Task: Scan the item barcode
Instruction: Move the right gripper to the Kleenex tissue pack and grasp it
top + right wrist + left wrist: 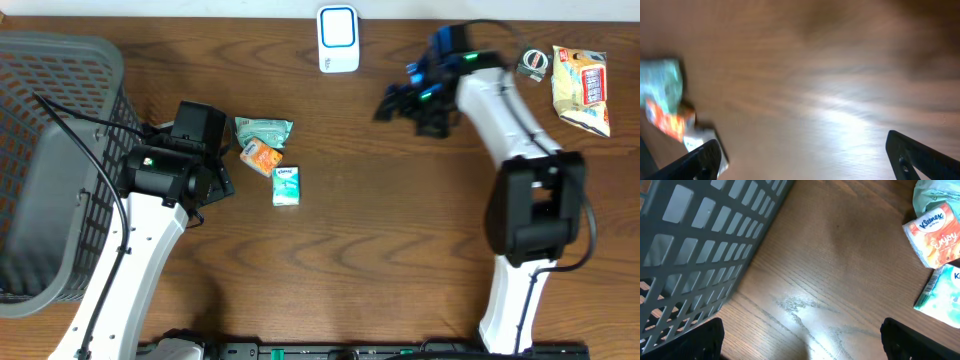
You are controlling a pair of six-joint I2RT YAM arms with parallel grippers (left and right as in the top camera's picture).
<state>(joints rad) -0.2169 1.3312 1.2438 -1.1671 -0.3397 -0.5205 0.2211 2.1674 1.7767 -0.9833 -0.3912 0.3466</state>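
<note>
The teal pack's long sides are clear of the orange pack, so my right gripper keeps moving toward the teal pack and closes across its narrow width.
Three small packs lie at the table's middle left: a green packet (263,130), an orange Kleenex pack (262,156) and a teal Kleenex pack (287,186). A white and blue scanner (338,38) stands at the far edge. My left gripper (200,130) hangs open just left of the packs, nothing between its fingers. In the left wrist view, the orange pack (935,235) and teal pack (945,292) sit at the right, outside that open gripper (805,347). My right gripper (398,98) is open and empty over bare wood, below and right of the scanner. The blurred right wrist view has the packs (665,117) far left.
A grey mesh basket (55,170) fills the left side, its wall (700,245) close beside my left gripper. A snack bag (582,88) and a tape roll (536,62) lie at the far right.
</note>
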